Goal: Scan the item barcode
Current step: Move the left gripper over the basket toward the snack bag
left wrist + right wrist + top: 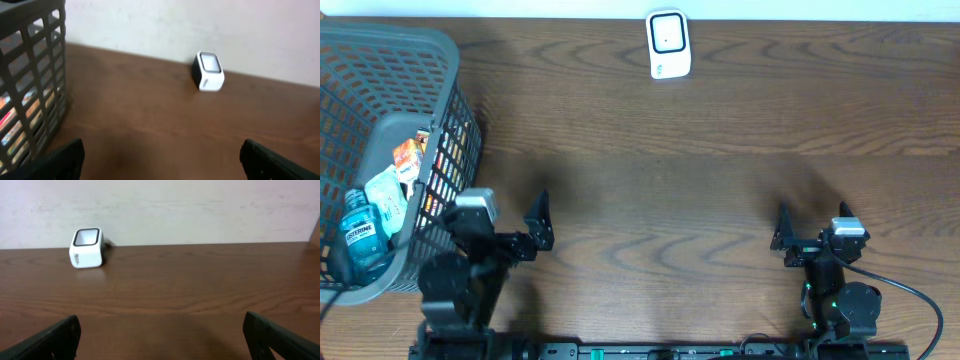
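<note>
The basket's mesh side (454,162) blocks my left gripper from the orange pack (408,158), so next I go up over the basket's rim and reach down from above.
The white barcode scanner (669,44) stands at the far edge of the table, also visible in the left wrist view as the scanner (209,71) and in the right wrist view as the scanner (87,247). Items lie in the grey basket (440,50) at the left: a blue bottle (362,235), a white pouch (388,200) and an orange pack (408,158). My left gripper (508,222) (162,160) is open and empty just right of the basket. My right gripper (812,232) (161,337) is open and empty at the near right.
The tall mesh wall of the basket (35,75) rises close to my left gripper's left side. Bare brown wooden table (660,200) runs between the grippers and the scanner. A pale wall stands behind the table's far edge.
</note>
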Controlling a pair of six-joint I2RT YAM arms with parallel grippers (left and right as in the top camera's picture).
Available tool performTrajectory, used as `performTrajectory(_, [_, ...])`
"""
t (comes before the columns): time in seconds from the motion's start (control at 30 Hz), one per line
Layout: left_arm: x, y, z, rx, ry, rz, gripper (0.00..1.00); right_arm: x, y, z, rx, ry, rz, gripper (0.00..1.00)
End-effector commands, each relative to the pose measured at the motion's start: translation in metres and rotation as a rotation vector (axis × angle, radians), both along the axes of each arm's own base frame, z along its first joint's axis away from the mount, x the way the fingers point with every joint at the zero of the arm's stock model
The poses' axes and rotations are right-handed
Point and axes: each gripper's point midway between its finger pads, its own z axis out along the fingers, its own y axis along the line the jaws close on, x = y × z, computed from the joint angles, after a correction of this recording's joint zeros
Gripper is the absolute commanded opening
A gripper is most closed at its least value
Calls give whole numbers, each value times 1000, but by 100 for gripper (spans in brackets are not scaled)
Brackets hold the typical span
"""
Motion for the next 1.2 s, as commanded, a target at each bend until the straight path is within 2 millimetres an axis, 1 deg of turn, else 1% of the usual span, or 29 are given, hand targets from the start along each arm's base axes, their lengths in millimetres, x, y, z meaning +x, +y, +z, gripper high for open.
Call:
performTrajectory(0.0, [3, -2, 19, 19, 53, -18, 99, 0, -3, 0, -11, -1, -14, 99])
performTrajectory(0.07, [3, -2, 19, 16, 109, -21, 99, 0, -3, 0, -11, -1, -14, 99])
performTrajectory(0.13, [2, -10, 13, -2, 153, -67, 99, 0, -3, 0, -12, -1, -15, 99])
performTrajectory(0.23, [1, -15, 8, -13, 180, -94, 99, 0, -3, 0, -11, -1, -15, 99])
performTrajectory(0.37, [2, -15, 2, -15, 207, -93, 99, 0, -3, 0, -11, -1, -14, 99])
performTrajectory(0.47, [-1, -14, -6, -16, 247, -90, 99, 0, -3, 0, -12, -1, -14, 99])
performTrajectory(0.6, [-3, -14, -8, -18, 291, -89, 98, 0, -3, 0, -12, -1, -14, 99])
performTrajectory(0.67, [-3, -12, -7, -14, 323, -75, 99, 0, -3, 0, -12, -1, -14, 99])
performTrajectory(0.77, [-3, -1, -5, 11, 388, -20, 99, 0, -3, 0, -11, -1, -14, 99])
performTrajectory(0.87, [-1, 12, -1, 48, 445, 51, 99, 0, -3, 0, -12, -1, -14, 99])
performTrajectory(0.97, [3, 21, 9, 70, 468, 97, 99, 0, -3, 0, -11, -1, -15, 99])
performTrajectory(1.17, [11, 23, 39, 30, 452, 130, 99, 0, -3, 0, -12, -1, -14, 99])
